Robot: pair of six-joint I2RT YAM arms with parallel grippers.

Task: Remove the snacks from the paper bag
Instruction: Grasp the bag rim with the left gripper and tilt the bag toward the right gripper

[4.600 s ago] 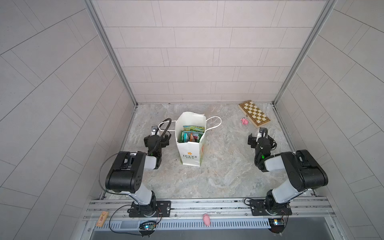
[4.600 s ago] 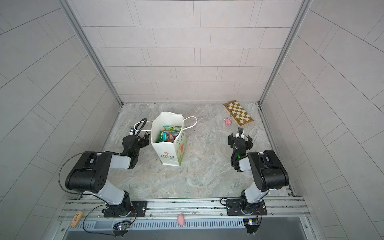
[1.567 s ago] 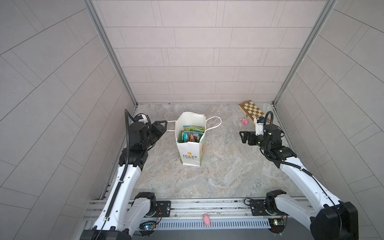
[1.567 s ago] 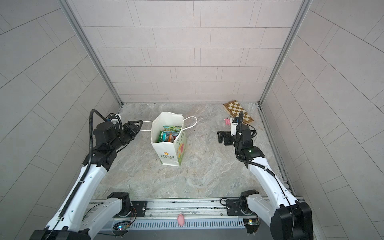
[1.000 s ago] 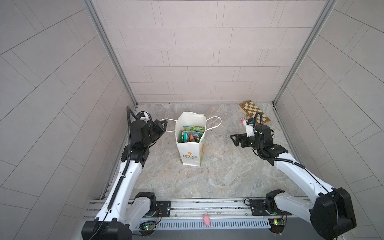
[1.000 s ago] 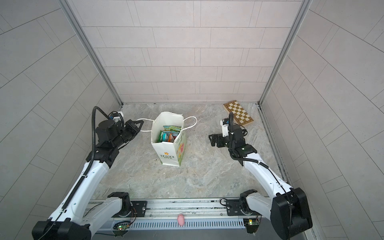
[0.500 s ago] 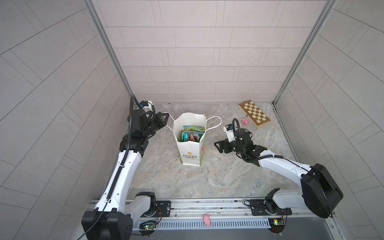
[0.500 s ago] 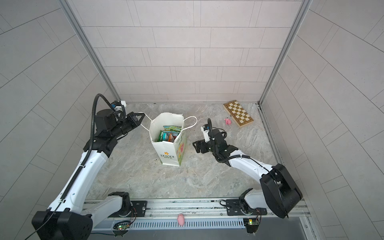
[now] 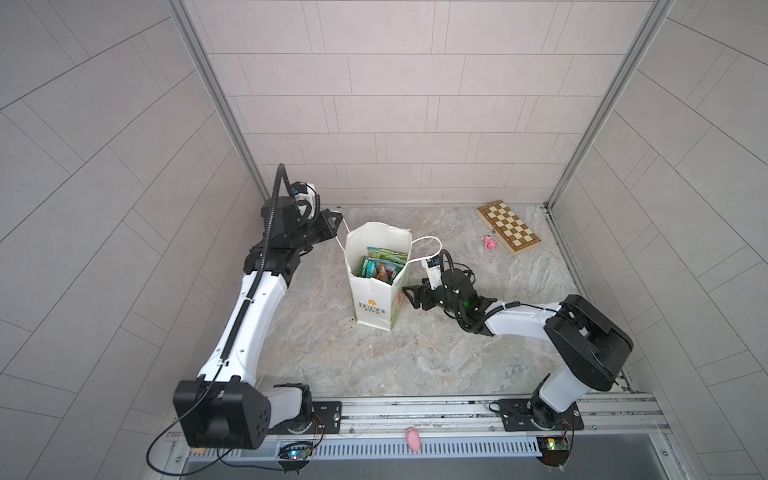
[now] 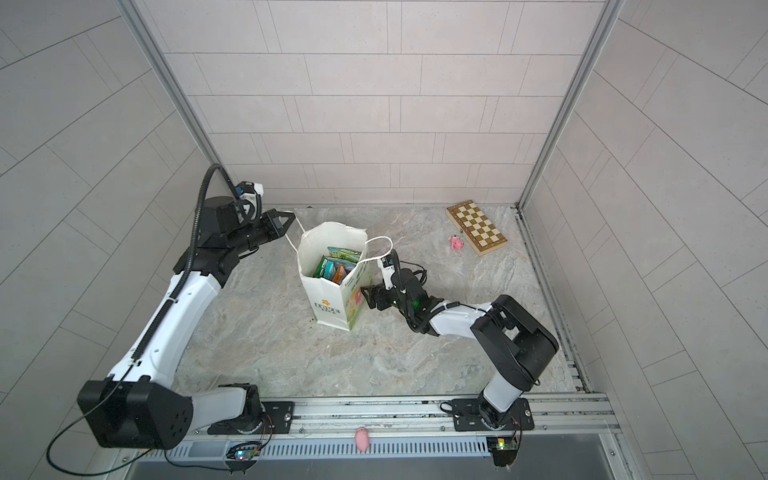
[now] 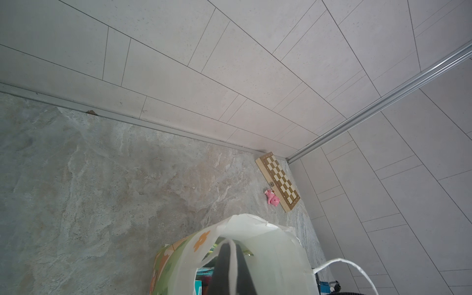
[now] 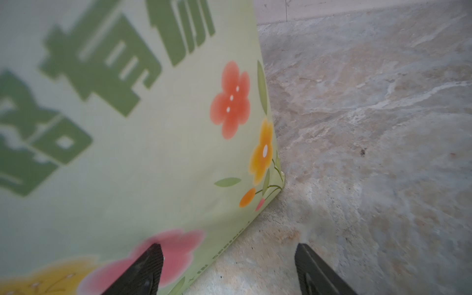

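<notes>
The paper bag is standing upright with the snacks deep inside (image 9: 382, 265), so the robot's left gripper should swing the cord handle (image 9: 343, 225) over to tip the paper bag's opening toward the right gripper.
The white paper bag (image 9: 374, 299) (image 10: 328, 291) stands upright in the middle of the floor, its mouth open. Several glossy snacks (image 9: 382, 266) (image 10: 336, 266), teal, green and orange, stand inside it. My left gripper (image 9: 334, 218) (image 11: 230, 249) is raised beside the bag's upper left rim, shut on the bag's left cord handle (image 11: 232, 258). My right gripper (image 9: 409, 293) (image 12: 229, 252) hangs low by the floor at the bag's right flowered side (image 12: 127, 153). It is open, with one fingertip (image 12: 150, 258) in front of the paper and nothing between the fingers.
A folded wooden chessboard (image 9: 509, 227) lies in the back right corner with a small pink toy (image 9: 489, 242) beside it. Another pink toy (image 9: 412, 436) lies on the front rail. Tiled walls close in the left, back and right.
My right gripper has swept left and down from near the chessboard to the bag's right side. My left gripper has risen a little with the handle.
</notes>
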